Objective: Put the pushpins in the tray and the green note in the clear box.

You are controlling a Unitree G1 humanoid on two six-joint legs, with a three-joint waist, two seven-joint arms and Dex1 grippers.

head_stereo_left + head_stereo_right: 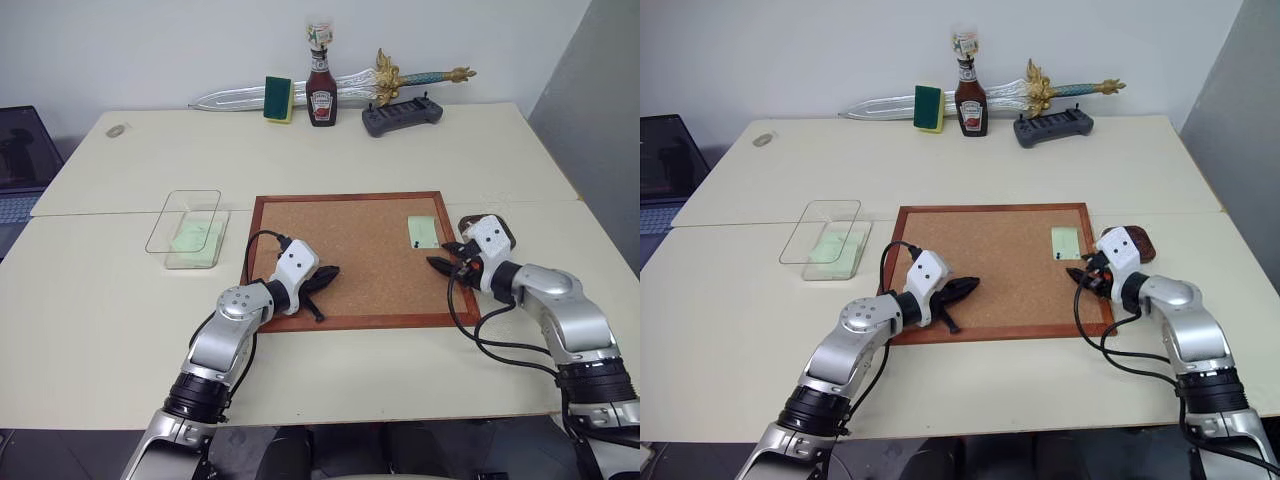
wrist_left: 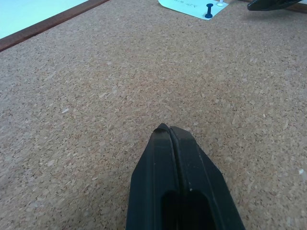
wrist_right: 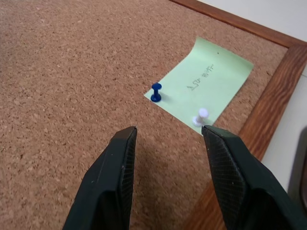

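The blue pushpin (image 3: 156, 92) goes through the corner of the green note (image 1: 423, 231) and the note's far end curls upward, so the green note will come up too when the robot lifts the pushpin.
The green note (image 3: 201, 86) lies on the right part of the corkboard (image 1: 360, 270), held by a blue pushpin (image 3: 156, 92) and a white pushpin (image 3: 200, 116) at its near corners. My right gripper (image 3: 169, 132) is open just short of the note, fingers either side of the pins, holding nothing. The dark brown tray (image 1: 499, 231) sits right behind that hand, off the board's right edge. My left gripper (image 1: 325, 278) is shut and empty over the board's lower left. The clear box (image 1: 190, 265) stands left of the board with a pale green slip inside.
Along the table's back edge are a green-and-yellow sponge (image 1: 278, 98), a ketchup bottle (image 1: 321, 92), a toy sword (image 1: 240, 96) and a black controller (image 1: 402, 115). A laptop (image 1: 15, 160) sits far left.
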